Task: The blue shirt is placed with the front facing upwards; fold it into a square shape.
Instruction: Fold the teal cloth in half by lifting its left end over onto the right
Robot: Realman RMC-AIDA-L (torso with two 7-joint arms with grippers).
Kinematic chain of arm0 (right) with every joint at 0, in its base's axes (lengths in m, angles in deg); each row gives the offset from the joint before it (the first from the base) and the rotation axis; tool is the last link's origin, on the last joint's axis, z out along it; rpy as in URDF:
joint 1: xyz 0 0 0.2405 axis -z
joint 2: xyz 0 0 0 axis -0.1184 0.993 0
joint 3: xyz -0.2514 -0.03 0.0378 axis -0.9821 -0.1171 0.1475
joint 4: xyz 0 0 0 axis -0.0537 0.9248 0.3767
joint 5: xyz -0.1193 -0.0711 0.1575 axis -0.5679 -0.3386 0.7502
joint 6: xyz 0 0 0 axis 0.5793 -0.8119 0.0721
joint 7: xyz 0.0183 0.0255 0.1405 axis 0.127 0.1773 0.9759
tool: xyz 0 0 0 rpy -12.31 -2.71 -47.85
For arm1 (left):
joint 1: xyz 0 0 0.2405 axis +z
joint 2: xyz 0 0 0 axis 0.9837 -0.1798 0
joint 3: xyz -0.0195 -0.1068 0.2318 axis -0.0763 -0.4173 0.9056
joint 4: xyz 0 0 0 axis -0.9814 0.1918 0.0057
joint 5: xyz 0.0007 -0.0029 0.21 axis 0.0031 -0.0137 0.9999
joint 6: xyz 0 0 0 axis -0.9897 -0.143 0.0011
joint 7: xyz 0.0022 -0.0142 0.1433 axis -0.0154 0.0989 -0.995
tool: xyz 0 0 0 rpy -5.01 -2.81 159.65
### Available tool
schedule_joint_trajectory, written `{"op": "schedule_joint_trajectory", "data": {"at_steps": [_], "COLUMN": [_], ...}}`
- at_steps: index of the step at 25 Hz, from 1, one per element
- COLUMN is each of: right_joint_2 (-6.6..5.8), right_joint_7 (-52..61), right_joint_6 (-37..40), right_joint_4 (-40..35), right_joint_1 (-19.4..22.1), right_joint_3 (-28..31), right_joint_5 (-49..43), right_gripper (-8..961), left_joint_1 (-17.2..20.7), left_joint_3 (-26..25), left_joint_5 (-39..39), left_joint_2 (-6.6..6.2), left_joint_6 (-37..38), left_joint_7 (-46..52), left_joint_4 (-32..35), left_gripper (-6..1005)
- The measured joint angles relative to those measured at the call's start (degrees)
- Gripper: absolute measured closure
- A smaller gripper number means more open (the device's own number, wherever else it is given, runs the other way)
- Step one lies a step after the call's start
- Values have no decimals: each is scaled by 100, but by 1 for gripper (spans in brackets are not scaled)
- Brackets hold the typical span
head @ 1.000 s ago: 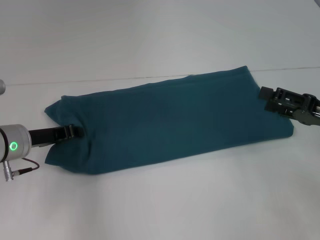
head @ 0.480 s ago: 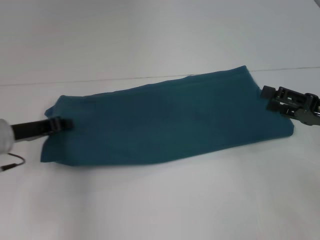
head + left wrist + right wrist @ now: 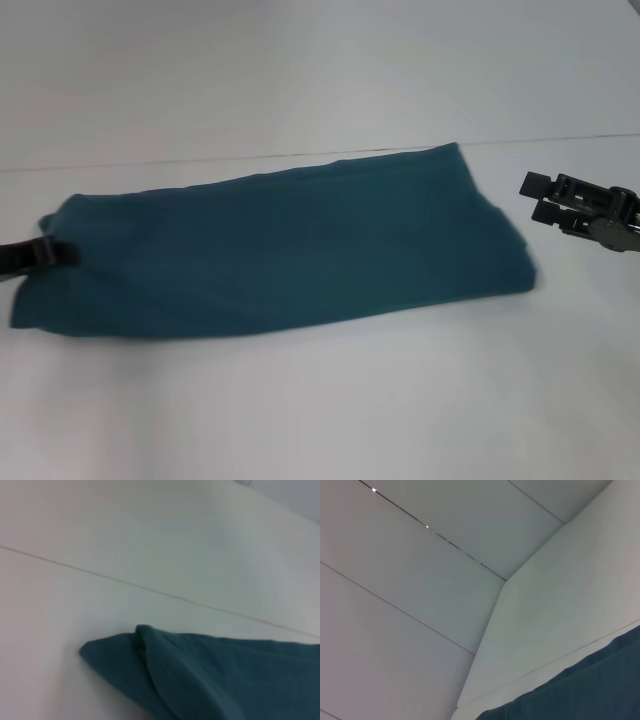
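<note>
Next, my left gripper raises the blue shirt's held end and folds it over the band, because the shirt lies as a long band, its opposite end free.
The blue shirt lies on the white table as a long folded band, plain teal side up, running from the far left to right of centre. My left gripper is at the picture's left edge, shut on the band's left end. The right gripper hovers just off the band's right end, open, touching no cloth. The left wrist view shows a folded corner of the shirt. An edge of the shirt also shows in the right wrist view. No lettering is visible.
The white table spreads in front of the shirt, and its thin seam line runs just behind the cloth. Only wall panels and the table surface show beyond that.
The left gripper has drawn back to the left, dragging the whole folded shirt with it. The shirt's right end has slid away from the right gripper, which stayed in place.
</note>
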Motion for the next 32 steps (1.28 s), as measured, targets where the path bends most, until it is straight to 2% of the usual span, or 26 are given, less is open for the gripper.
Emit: {"op": "schedule_joint_trajectory", "data": {"at_steps": [5, 9, 23, 27, 32], "right_joint_2": [-7, -23, -24, -22, -19], "right_joint_7": [3, -16, -17, -14, -19], "right_joint_6": [0, -10, -44, -45, -44], "right_joint_4": [23, 65, 68, 68, 69], "right_joint_1": [0, 0, -37, -46, -41], "right_joint_3": [0, 0, -14, -10, -7], "right_joint_5": [-2, -3, -4, -7, -10], "right_gripper": [97, 98, 101, 102, 104], "left_joint_1": [-199, -299, -298, -266, -262], "left_joint_3": [-276, -387, -507, -380, -91], "left_joint_5": [831, 1238, 1792, 1797, 1803], "left_joint_2": [-142, -204, -221, -112, 146], "left_joint_6": [-68, -74, -370, -72, 509], "left_joint_7": [23, 81, 350, 529, 826], "left_joint_4": [68, 133, 380, 886, 1851], "left_gripper": [899, 899, 900, 900, 900]}}
